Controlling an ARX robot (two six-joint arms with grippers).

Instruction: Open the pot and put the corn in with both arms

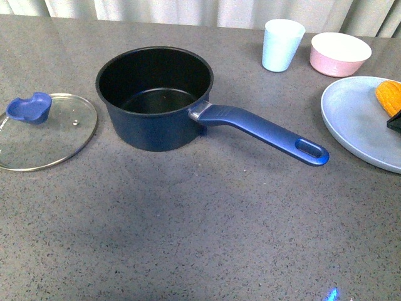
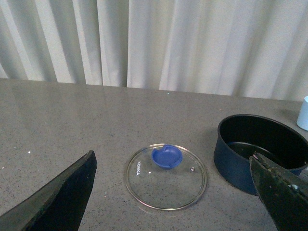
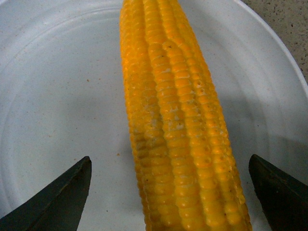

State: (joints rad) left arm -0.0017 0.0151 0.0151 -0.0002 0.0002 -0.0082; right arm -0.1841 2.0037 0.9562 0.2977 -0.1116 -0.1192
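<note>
I expect the yellow corn [image 1: 390, 96] to fit completely below the pot's rim when I lower it, since the dark blue pot's opening [image 1: 155, 81] is wide and deep.
The dark blue pot [image 1: 153, 94] stands open in the middle of the table, its long handle [image 1: 263, 132] pointing right. Its glass lid [image 1: 44, 135] with the blue knob [image 1: 29, 108] lies flat on the table to the pot's left. In the left wrist view my left gripper [image 2: 172, 163] is open and empty, above and in front of the lid [image 2: 166, 175], with the pot [image 2: 260, 149] beside it. The yellow corn [image 3: 178, 125] lies on a pale blue plate [image 3: 57, 96]. My right gripper [image 3: 168, 163] is open, its fingers [image 3: 62, 197] on either side of the cob, not touching it.
The plate [image 1: 360, 119] sits at the table's right edge with the corn [image 1: 388, 97] on it, partly cut off. A pale blue cup [image 1: 282, 44] and a pink bowl [image 1: 339, 53] stand behind it. White curtains hang behind the grey table.
</note>
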